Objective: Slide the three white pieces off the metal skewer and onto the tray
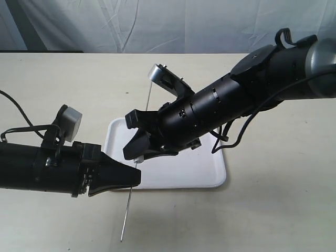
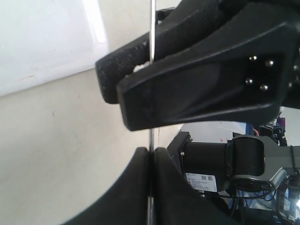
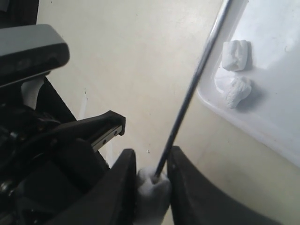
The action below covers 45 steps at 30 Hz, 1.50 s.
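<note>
The last white piece (image 1: pixel 138 159) sits low on the skewer next to the robot's left gripper, so the left gripper should move back while the right gripper pulls that piece past the skewer's far tip (image 1: pixel 151 83).
The thin metal skewer (image 1: pixel 142 137) runs from the tabletop past the left edge of the white tray (image 1: pixel 205 168). My left gripper (image 1: pixel 136 178) is shut on the skewer (image 2: pixel 151 138) low on its length. Just above it, my right gripper (image 1: pixel 135 151) is shut on one white piece (image 3: pixel 152 187) that is still threaded on the rod (image 3: pixel 192 93). From the left wrist view only a sliver of that piece (image 2: pixel 139 69) shows between the right gripper's fingers (image 2: pixel 187 79). Two other white pieces (image 3: pixel 236 54) (image 3: pixel 236 89) lie loose on the tray (image 3: pixel 276 108) near its rim.
The tray (image 2: pixel 47 37) lies on a beige table (image 1: pixel 273 210). A grey and white backdrop hangs behind the table. The right arm (image 1: pixel 252 89) reaches across above the tray. A black cable trails from the left arm (image 1: pixel 16 107).
</note>
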Motion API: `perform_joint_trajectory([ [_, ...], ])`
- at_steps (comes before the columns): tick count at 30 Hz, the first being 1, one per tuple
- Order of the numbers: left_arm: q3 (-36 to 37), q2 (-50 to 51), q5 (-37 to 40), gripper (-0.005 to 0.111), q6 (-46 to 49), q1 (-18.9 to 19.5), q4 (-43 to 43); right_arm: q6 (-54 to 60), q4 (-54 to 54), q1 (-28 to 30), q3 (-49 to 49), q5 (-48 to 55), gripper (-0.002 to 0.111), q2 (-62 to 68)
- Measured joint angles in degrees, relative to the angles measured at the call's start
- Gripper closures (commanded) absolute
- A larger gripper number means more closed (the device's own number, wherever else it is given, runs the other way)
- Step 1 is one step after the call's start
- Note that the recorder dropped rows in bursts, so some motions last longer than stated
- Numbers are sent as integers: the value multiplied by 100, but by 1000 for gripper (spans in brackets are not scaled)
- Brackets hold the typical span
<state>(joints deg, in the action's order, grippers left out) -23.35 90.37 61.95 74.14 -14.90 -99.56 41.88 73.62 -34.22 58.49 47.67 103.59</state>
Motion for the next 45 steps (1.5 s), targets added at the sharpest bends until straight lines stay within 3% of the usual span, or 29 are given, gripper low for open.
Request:
perform_joint_trajectory([
  [8,100,0,46,107,0,0,13,9,12,-13,0,-250,86,0],
  [18,784,-21,527,107,66,0,189,66,-131,1,0,-881,86,0],
  [30,1521,-31,783,107,383,0,534,142,-331,779,66,-1096,86,0],
  [42,1436,-21,676,107,485,0,85,34,-943,1059,533,-326,85,0],
  [45,1199,-21,390,107,489,0,34,-144,-1353,1059,533,-55,77,0],
])
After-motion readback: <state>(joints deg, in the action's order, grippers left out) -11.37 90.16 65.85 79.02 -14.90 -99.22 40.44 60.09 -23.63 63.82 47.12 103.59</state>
